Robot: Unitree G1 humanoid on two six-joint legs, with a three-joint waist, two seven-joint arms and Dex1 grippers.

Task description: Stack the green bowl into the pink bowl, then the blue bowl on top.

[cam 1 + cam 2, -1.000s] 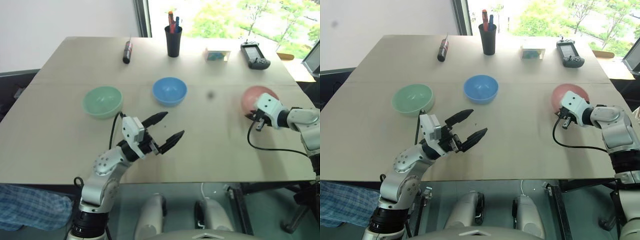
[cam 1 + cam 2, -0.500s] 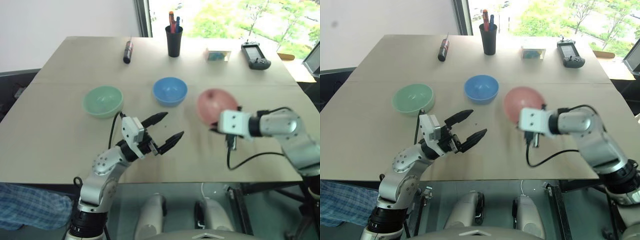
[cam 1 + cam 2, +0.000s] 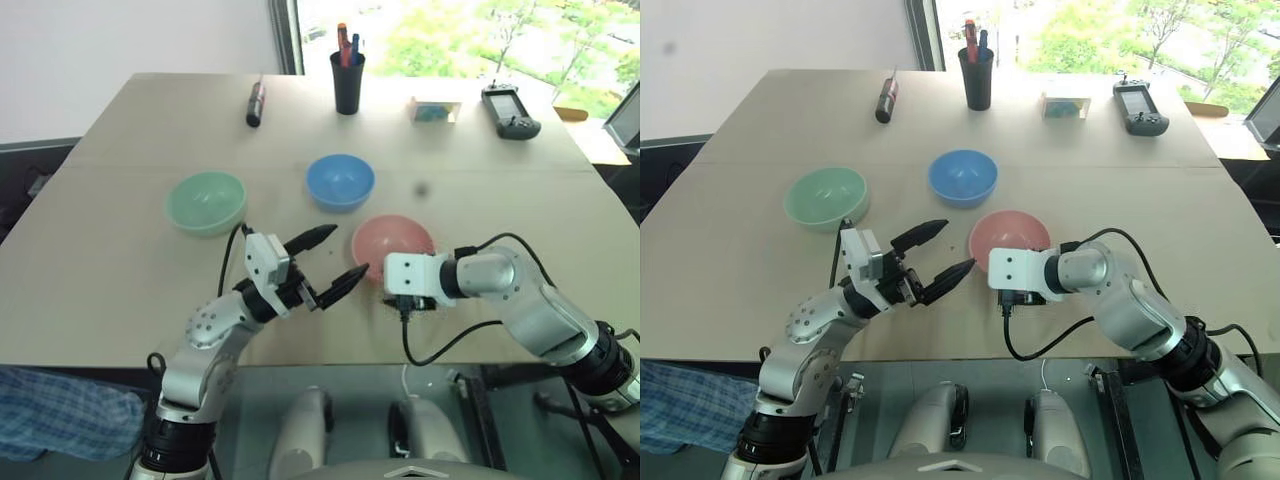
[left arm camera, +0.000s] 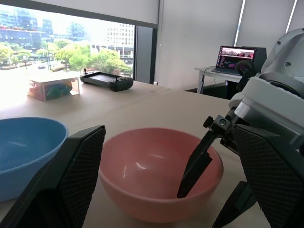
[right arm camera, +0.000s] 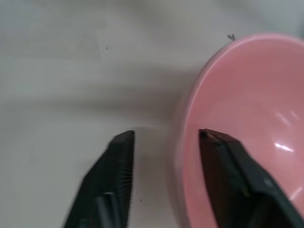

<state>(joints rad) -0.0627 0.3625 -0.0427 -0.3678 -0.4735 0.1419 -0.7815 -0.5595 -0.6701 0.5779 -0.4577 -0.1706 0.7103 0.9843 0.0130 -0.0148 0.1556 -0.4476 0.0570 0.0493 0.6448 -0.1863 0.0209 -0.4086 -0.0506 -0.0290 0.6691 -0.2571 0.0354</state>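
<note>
The pink bowl's opening (image 3: 389, 239) looks about as wide as the green bowl (image 3: 206, 203). The green bowl will sit inside the pink bowl with the green bowl's rim higher when I lower it.
The pink bowl (image 3: 395, 235) stands upright on the table, front centre, just before the blue bowl (image 3: 340, 180). My right gripper (image 5: 166, 134) is open astride the pink bowl's near rim, one finger inside and one outside, with a gap showing beside the rim. The green bowl (image 3: 205, 200) sits to the left of the blue one, apart from it. My left gripper (image 3: 349, 248) hovers open and empty just left of the pink bowl, its fingers pointing toward it. In the left wrist view the pink bowl (image 4: 152, 166) is close ahead with the right gripper's finger dipping into it.
Along the far edge stand a black pen cup (image 3: 347, 80), a dark marker-like tool (image 3: 256, 103), a small box (image 3: 435, 110) and a black controller (image 3: 510, 110). A black cable (image 3: 450, 340) loops from my right wrist over the table's front edge.
My right arm carried the pink bowl from the table's right side to the front centre, set it down, and its jaws opened. The left arm stayed still.
</note>
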